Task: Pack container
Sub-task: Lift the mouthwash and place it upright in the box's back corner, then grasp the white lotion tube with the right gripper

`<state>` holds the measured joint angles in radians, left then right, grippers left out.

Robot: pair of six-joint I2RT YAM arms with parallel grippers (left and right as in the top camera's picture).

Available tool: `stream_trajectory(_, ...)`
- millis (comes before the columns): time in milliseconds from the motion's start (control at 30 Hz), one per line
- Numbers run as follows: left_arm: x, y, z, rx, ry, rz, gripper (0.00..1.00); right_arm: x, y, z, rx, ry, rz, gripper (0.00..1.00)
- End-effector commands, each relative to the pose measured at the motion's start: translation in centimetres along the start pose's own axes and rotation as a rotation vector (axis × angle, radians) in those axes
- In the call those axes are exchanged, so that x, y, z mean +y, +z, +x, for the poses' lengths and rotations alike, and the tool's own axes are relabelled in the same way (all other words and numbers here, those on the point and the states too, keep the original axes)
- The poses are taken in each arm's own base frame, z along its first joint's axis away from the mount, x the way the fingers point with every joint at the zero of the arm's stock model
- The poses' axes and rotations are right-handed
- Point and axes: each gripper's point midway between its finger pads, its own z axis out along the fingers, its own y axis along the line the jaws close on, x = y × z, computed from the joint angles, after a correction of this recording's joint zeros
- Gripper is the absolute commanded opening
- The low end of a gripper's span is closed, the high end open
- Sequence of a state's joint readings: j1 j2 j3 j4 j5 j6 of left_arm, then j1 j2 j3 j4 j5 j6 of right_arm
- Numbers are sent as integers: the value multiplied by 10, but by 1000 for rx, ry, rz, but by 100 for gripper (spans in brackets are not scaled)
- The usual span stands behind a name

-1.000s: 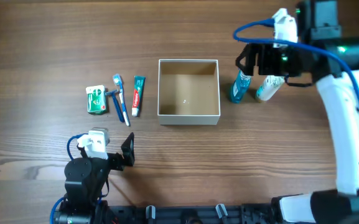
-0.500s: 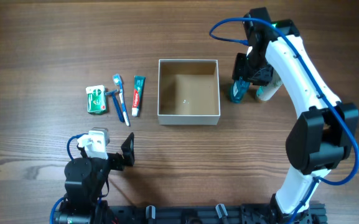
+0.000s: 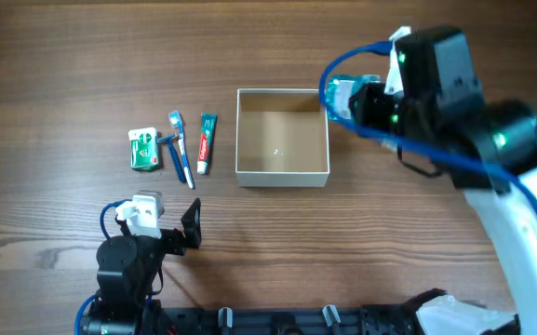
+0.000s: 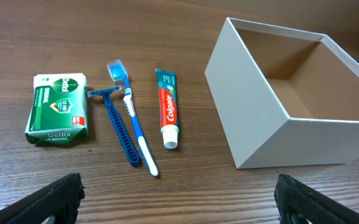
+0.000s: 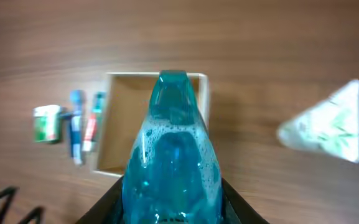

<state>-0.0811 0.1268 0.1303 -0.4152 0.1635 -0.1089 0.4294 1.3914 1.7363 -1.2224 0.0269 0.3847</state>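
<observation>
The blue bottle's loose end [image 3: 342, 96] is leading and the container's bottom [image 3: 298, 126] is empty, so my right gripper should go on over the container's nearest rim before it lets go of the bottle upright inside.
The container [image 3: 283, 174], a square white box with a tan inside, stands mid-table with nothing in it; the left wrist view shows its near wall [image 4: 272, 146], and it lies below in the right wrist view [image 5: 118, 124]. My right gripper [image 3: 356, 100] is shut on a translucent blue bottle [image 5: 173, 155], held in the air off the table by the box's right rim; its teal lower body [image 3: 342, 91] shows overhead. The left gripper [image 3: 189, 231] rests open near the front left, its fingers wide apart [image 4: 179, 199] and nothing between them.
Left of the box lie a green soap box [image 3: 142, 149], a blue razor [image 3: 169, 154], a toothbrush [image 3: 182, 149] and a toothpaste tube [image 3: 206, 142]. A white bottle [image 5: 328, 124] stands on the table right of the box, hidden overhead by the right arm.
The right gripper closed on the blue bottle, raised it off the table and carried it left toward the box's right rim. The left arm has not moved.
</observation>
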Motion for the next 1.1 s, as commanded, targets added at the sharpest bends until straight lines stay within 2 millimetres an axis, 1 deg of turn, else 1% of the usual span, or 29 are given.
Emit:
stream_trajectory(0,-3,0,2,4,17,24,100,30,19,2,23,-36,-53,17)
stream_trajectory(33,-3,0,2,4,17,23,100,30,50,10,102,-44,-19,17)
stream_trajectory(67,-3,0,2,4,17,23,100,28,69,16,151,-49,2,17)
stream_trajectory(133,-3,0,2,4,17,23,100,24,113,33,263,-61,53,17)
stream_trajectory(167,-3,0,2,4,17,23,100,17,144,42,316,-69,108,17)
stream_trajectory(200,-3,0,2,4,17,23,100,13,166,47,345,-68,132,17)
stream_trajectory(267,-3,0,2,4,17,23,100,7,201,51,364,-59,150,17)
stream_trajectory(300,-3,0,2,4,17,23,100,3,211,49,358,-53,162,22)
stream_trajectory(333,-3,0,2,4,17,23,100,-1,216,47,344,-54,183,22)
stream_trajectory(367,-3,0,2,4,17,23,100,-10,225,41,311,-58,238,22)
stream_trajectory(433,-3,0,2,4,17,23,100,-19,232,39,294,-71,290,23)
stream_trajectory(500,-3,0,2,4,17,23,100,-20,233,38,289,-73,299,25)
stream_trajectory(533,-3,0,2,4,17,23,100,-20,233,37,286,-75,296,53)
stream_trajectory(567,-3,0,2,4,17,23,100,-19,233,38,292,-85,291,70)
stream_trajectory(600,-3,0,2,4,17,23,100,-16,233,40,302,-101,276,73)
stream_trajectory(633,-3,0,2,4,17,24,100,-13,214,36,306,-108,264,75)
stream_trajectory(700,-3,0,2,4,17,23,100,-9,182,22,262,-98,247,76)
stream_trajectory(733,-3,0,2,4,17,23,100,-5,154,9,206,-91,224,79)
stream_trajectory(767,-3,0,2,4,17,23,100,-2,121,-7,128,-81,199,87)
stream_trajectory(800,-3,0,2,4,17,23,100,-5,99,-17,69,-70,199,91)
stream_trajectory(867,-3,0,2,4,17,23,100,-25,47,-40,-73,-28,233,96)
stream_trajectory(900,-3,0,2,4,17,23,100,-49,19,-52,-145,26,271,97)
stream_trajectory(933,-3,0,2,4,17,23,100,-63,12,-56,-165,59,293,97)
stream_trajectory(967,-3,0,2,4,17,23,100,-90,7,-61,-174,112,341,97)
stream_trajectory(1000,-3,0,2,4,17,23,100,-121,11,-59,-145,166,390,96)
stream_trajectory(1033,-3,0,2,4,17,23,100,-141,20,-52,-98,212,406,96)
stream_trajectory(1067,-3,0,2,4,17,23,100,-157,35,-43,-30,256,399,95)
